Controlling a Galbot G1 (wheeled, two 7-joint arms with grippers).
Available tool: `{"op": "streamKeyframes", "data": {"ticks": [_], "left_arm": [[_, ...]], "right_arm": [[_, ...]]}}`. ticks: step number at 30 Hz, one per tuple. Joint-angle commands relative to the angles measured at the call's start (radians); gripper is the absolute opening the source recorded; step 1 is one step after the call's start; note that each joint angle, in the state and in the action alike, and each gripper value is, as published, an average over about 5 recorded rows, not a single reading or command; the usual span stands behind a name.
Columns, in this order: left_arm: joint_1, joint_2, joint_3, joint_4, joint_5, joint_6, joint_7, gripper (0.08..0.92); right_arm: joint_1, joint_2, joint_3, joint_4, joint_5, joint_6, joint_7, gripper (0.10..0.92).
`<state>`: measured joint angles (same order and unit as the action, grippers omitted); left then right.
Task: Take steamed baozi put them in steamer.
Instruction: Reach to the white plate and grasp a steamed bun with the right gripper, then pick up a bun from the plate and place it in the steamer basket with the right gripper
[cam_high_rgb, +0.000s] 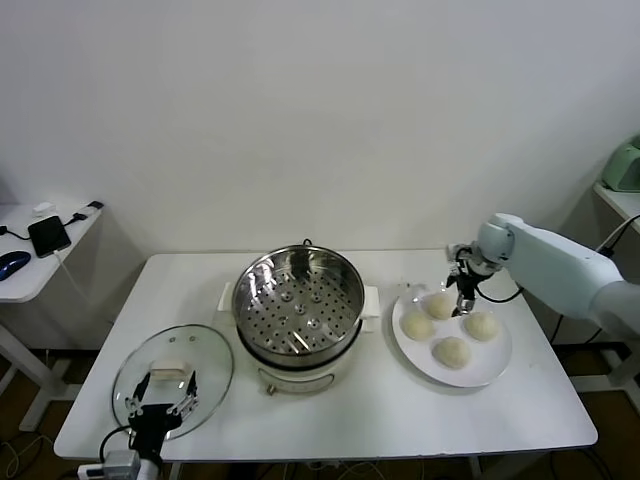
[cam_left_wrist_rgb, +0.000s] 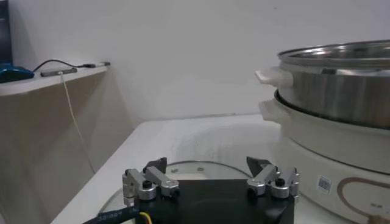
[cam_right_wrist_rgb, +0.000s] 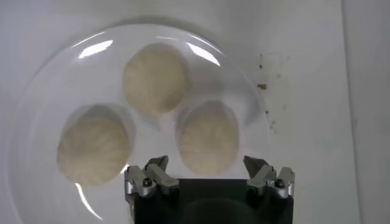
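The nearest baozi (cam_right_wrist_rgb: 209, 139) will come away by itself when I lift it, because white plate shows (cam_right_wrist_rgb: 153, 143) between it and its neighbours.
Several cream-white steamed baozi (cam_high_rgb: 452, 351) lie on a white plate (cam_high_rgb: 490, 362) at the table's right. My right gripper (cam_high_rgb: 463, 300) hangs open just above the plate's back part. In the right wrist view its open jaws (cam_right_wrist_rgb: 206, 163) straddle the nearest baozi (cam_right_wrist_rgb: 207, 137) from above without touching it, and two more baozi (cam_right_wrist_rgb: 155, 78) lie beyond. The steel steamer (cam_high_rgb: 298, 305) stands in the middle of the table, its perforated tray bare. My left gripper (cam_high_rgb: 165, 395) is open and idle over the glass lid (cam_high_rgb: 172, 378) at the front left.
The white table (cam_high_rgb: 350, 420) carries only the steamer, plate and lid. In the left wrist view the steamer's wall (cam_left_wrist_rgb: 341, 91) rises close beside the left gripper (cam_left_wrist_rgb: 207, 164). A side table (cam_high_rgb: 30, 265) with a phone stands at far left.
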<state>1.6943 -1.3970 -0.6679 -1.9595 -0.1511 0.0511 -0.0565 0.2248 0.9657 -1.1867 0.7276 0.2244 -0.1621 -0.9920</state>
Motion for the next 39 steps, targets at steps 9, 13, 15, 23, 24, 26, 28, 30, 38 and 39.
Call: {"op": "streamKeyframes", "data": {"ticks": [9, 13, 15, 23, 24, 26, 28, 30, 38, 39], "left_arm": [[0.002, 0.0, 0.002, -0.004, 0.001, -0.001, -0.001, 0.823], [0.004, -0.001, 0.002, -0.006, 0.002, -0.001, -0.001, 0.823], [0.004, 0.0, 0.002, -0.006, 0.003, -0.002, -0.001, 0.823], [0.005, -0.003, 0.005, -0.011, 0.007, -0.006, -0.001, 0.823], [0.006, -0.003, 0.005, -0.014, 0.007, -0.006, -0.001, 0.823], [0.007, -0.005, 0.005, -0.019, 0.008, -0.005, 0.0, 0.823], [0.009, -0.004, 0.005, -0.025, 0.009, -0.006, 0.0, 0.823], [0.011, -0.004, 0.006, -0.031, 0.011, -0.006, 0.0, 0.823], [0.022, -0.008, 0.012, -0.061, 0.015, -0.003, 0.002, 0.823], [0.023, -0.009, 0.012, -0.063, 0.015, -0.003, 0.002, 0.823]], "right_arm": [[-0.08, 0.081, 0.087, -0.128, -0.055, 0.007, 0.031, 0.823], [-0.068, 0.066, 0.077, -0.105, -0.051, 0.008, 0.014, 0.814], [-0.059, 0.057, 0.075, -0.087, -0.044, 0.01, 0.009, 0.781], [0.007, 0.005, 0.04, 0.014, -0.025, 0.051, -0.012, 0.664], [0.029, -0.007, 0.026, 0.035, -0.025, 0.058, -0.015, 0.663], [0.086, -0.032, -0.013, 0.08, -0.022, 0.078, -0.024, 0.662], [0.167, -0.054, -0.071, 0.135, -0.006, 0.103, -0.034, 0.664], [0.28, -0.067, -0.139, 0.198, 0.04, 0.129, -0.047, 0.665], [0.73, 0.018, -0.362, 0.486, 0.309, 0.267, -0.062, 0.67], [0.768, 0.042, -0.376, 0.521, 0.33, 0.288, -0.062, 0.67]]}}
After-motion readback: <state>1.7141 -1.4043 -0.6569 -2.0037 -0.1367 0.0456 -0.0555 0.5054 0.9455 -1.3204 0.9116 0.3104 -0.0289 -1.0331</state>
